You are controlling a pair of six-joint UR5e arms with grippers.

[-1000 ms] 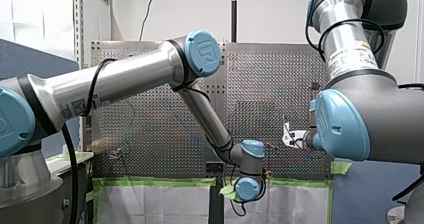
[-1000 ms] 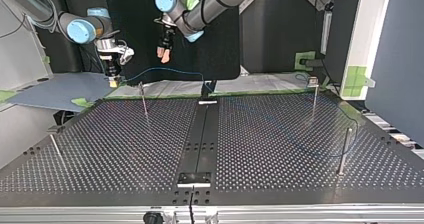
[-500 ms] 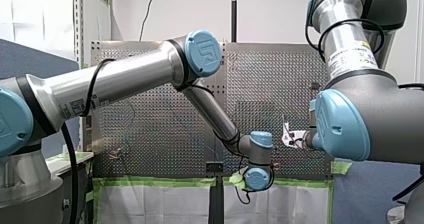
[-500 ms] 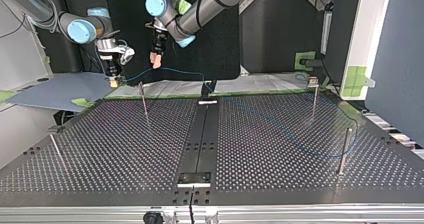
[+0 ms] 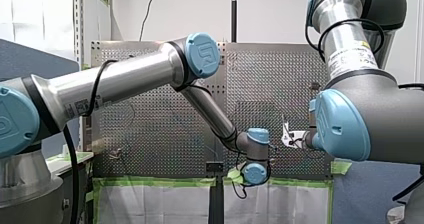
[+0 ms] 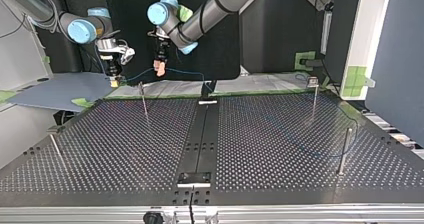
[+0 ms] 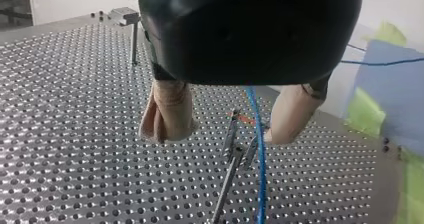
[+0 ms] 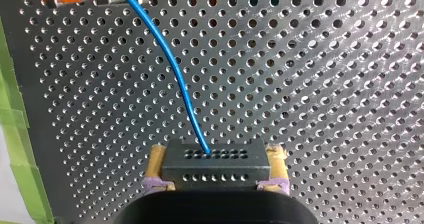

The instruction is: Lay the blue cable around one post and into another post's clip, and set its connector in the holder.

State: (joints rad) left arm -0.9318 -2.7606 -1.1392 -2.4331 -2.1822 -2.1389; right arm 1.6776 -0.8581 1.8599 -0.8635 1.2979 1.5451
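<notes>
The blue cable [image 8: 190, 102] will keep a gentle bend when my right gripper carries the connector block, as it leaves the block in a loose arc [image 8: 155, 26].
A thin blue cable [image 6: 185, 72] hangs in a shallow arc above the perforated table's far edge in the top view. One end runs into a black connector block [image 8: 215, 173], and my right gripper [image 8: 216, 160] is shut on that block with its yellow pads. In the top view my right gripper [image 6: 114, 79] hovers beside a thin post [image 6: 144, 101]. My left gripper [image 6: 160, 71] has come down over the cable. Its beige fingers stand open with the cable [image 7: 259, 159] passing between them, untouched. A post with a clip top [image 7: 231, 149] stands just below the left gripper [image 7: 220, 134].
More thin posts stand at the top view's right [image 6: 314, 96] [image 6: 345, 151] and near left [image 6: 55, 146]. A dark centre strip carries a metal bracket [image 6: 195, 178] near the front edge and another [image 6: 207, 102] at the far edge. Green tape lines the far edge.
My left gripper swung toward the top view's left, then dropped until its open fingers straddle the cable. My right gripper and the connector stayed put.
</notes>
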